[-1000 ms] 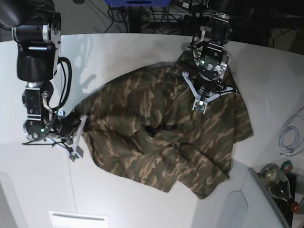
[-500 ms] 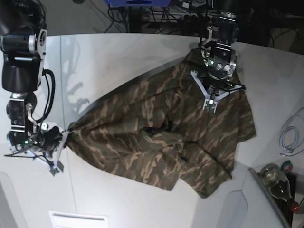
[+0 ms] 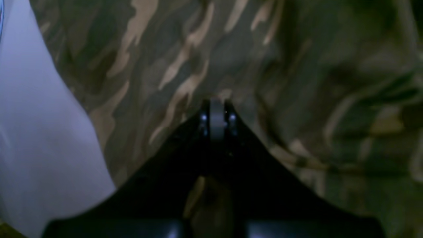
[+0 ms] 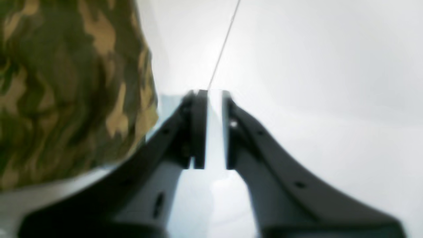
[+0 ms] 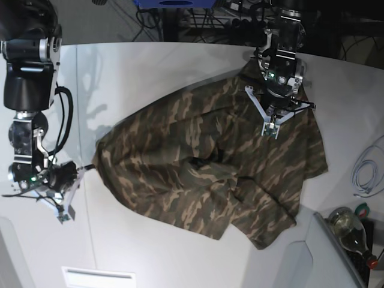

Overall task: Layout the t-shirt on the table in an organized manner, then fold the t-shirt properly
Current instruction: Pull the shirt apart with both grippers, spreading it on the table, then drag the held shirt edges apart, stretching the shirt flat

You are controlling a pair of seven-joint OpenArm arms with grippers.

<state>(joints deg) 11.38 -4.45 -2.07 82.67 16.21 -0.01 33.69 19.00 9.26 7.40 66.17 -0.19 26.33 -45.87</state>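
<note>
Next, my left gripper moves to the t-shirt's corner (image 5: 321,167) by the white cable and pulls, because it is over the t-shirt's inner cloth while folds bunch (image 5: 211,167) near the middle of the t-shirt.
The camouflage t-shirt (image 5: 204,168) lies spread but rumpled across the middle of the white table (image 5: 150,66), with folds bunched near its centre. My left gripper (image 5: 271,131) is over the shirt's far right part, shut on the cloth. The left wrist view shows its closed fingertips (image 3: 216,105) buried in camouflage fabric (image 3: 165,66). My right gripper (image 5: 66,210) is down at the table's left, apart from the shirt's left edge. In the right wrist view, this gripper (image 4: 214,94) is open by a narrow gap with only the bare table (image 4: 314,66) between its jaws. The shirt (image 4: 66,82) lies to its left.
A thin seam line (image 4: 224,43) runs across the tabletop. A white cable (image 5: 366,171) lies at the right edge. A glass bottle (image 5: 351,231) sits lower right beyond a raised table edge. A white label plate (image 5: 99,278) is at the front. Dark cables and gear stand behind the table.
My right gripper has let go of the shirt's left edge, opened slightly and drawn away to the lower left. The left gripper has carried its cloth a little right and back.
</note>
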